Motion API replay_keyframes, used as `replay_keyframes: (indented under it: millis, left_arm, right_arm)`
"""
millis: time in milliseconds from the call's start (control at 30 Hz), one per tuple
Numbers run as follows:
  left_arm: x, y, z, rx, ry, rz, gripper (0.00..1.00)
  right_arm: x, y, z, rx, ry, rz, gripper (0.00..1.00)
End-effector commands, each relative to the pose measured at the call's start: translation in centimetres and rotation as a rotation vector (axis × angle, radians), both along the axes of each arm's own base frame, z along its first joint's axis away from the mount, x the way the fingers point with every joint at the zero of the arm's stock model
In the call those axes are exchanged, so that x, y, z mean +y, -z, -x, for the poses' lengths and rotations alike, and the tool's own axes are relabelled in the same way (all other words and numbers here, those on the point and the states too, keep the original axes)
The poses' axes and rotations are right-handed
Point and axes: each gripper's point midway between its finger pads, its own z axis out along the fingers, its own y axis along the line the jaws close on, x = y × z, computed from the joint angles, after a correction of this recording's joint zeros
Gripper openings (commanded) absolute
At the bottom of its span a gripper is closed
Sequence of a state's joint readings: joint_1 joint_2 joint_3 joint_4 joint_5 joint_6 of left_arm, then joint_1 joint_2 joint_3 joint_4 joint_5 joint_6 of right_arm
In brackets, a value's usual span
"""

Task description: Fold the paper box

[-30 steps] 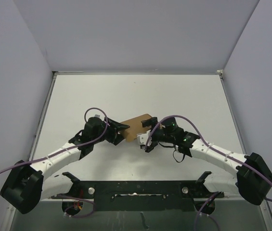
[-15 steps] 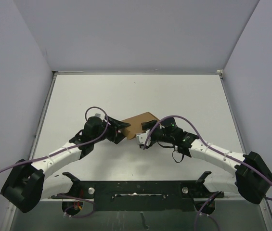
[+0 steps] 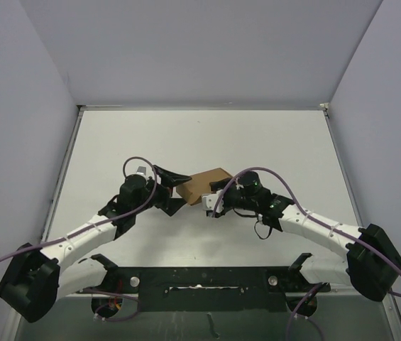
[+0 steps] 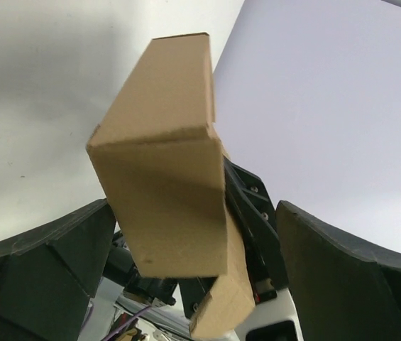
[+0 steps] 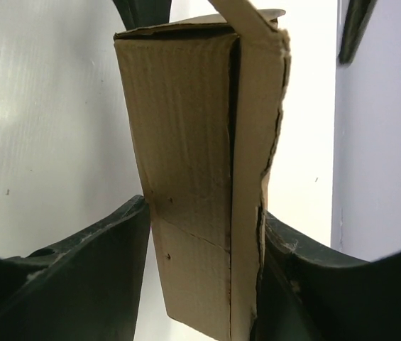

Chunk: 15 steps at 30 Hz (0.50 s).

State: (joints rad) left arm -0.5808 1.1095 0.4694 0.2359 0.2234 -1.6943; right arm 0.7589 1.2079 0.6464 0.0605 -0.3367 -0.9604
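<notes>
The robot's right gripper holds the paper box up high with its long flap [image 5: 257, 135] gaping, so it should lay the box [image 3: 199, 186] flat, and the left gripper should brace it.
The paper box [image 3: 206, 183] is a small brown carton, its lid flap still open, held above the table between both arms. My right gripper [image 3: 211, 196] is shut on it; in the right wrist view both fingers press the sides of the box [image 5: 193, 163], and a torn edge runs down its right side. My left gripper [image 3: 183, 192] is open at the box's left end. In the left wrist view the box [image 4: 165, 177] hangs between the spread fingers [image 4: 51, 263], with a clear gap on the right side.
The white table [image 3: 271, 142] is walled by pale panels at the back and sides. A black rail [image 3: 200, 277] with the arm bases runs along the near edge. Purple cables loop over both arms.
My left gripper has opened its fingers wide around the box's left end and let go. The right gripper keeps hold and the box has shifted slightly right.
</notes>
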Motion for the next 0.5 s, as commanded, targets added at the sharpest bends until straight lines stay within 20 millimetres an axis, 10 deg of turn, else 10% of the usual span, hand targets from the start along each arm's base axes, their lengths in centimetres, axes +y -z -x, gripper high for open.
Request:
replay_keyframes:
  millis: [0,467]
  left_arm:
    - [0.7,-3.7,0.1,-0.135,-0.020,0.033,0.98]
    - [4.8,-2.6,2.9,-0.359,-0.010,-0.212,0.98]
  right_arm:
    - [0.2,-2.6,-0.5,0.009,0.012,-0.094,0.45]
    - [-2.0,-5.3,-1.7,0.377,0.130,-0.291,0.45]
